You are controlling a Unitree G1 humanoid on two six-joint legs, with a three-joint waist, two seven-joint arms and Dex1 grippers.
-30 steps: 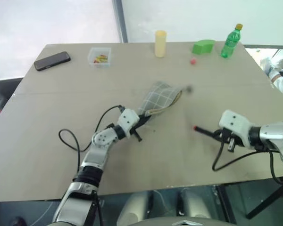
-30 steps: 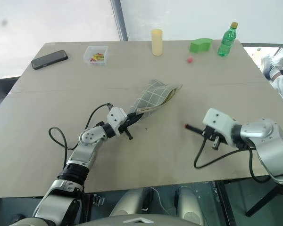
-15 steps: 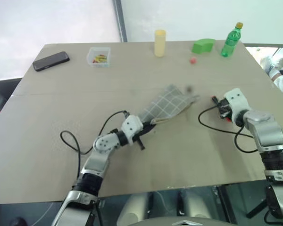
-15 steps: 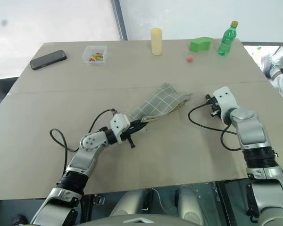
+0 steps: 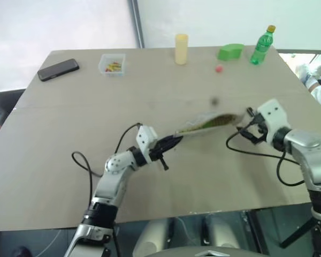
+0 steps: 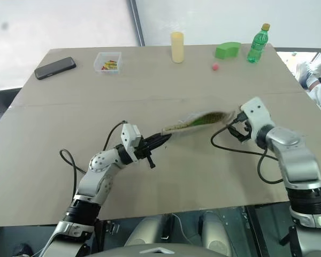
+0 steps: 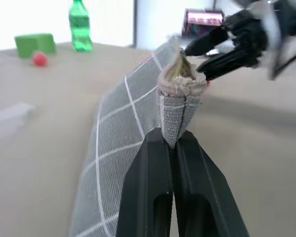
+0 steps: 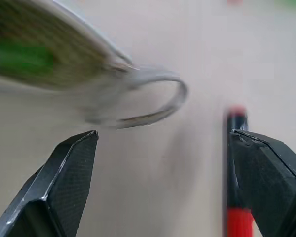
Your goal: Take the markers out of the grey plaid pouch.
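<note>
The grey plaid pouch slants edge-on with a narrow opening (image 5: pixel 207 124), so next my left gripper swings the pouch back and steadies it while my right gripper reaches inside (image 5: pixel 222 120).
My left gripper (image 5: pixel 171 143) is shut on one end of the grey plaid pouch (image 5: pixel 208 123) and holds it off the table, stretched toward the right. The pouch is turned edge-on, so its olive-yellow lining shows. In the left wrist view the black fingers (image 7: pixel 153 168) pinch the bunched fabric of the pouch (image 7: pixel 133 123). My right gripper (image 6: pixel 234 127) stands open at the pouch's far end, just short of the pouch's fabric loop (image 8: pixel 153 98). Something green (image 8: pixel 19 59) shows inside the pouch mouth. A black and red marker (image 8: pixel 235 163) lies on the table beneath the right gripper (image 8: pixel 163 133).
Along the table's far edge are a black phone (image 5: pixel 59 68), a clear box of colourful bits (image 5: pixel 113 64), a yellow cup (image 5: pixel 182 49), a green block (image 5: pixel 230 52), a small red ball (image 5: pixel 219 68) and a green bottle (image 5: pixel 261 46). A person's sleeve (image 5: pixel 315 85) shows at the right edge.
My right gripper carried a marker up toward the pouch's end, then opened and let it go onto the table. My left gripper lifted the pouch and rolled it edge-on.
</note>
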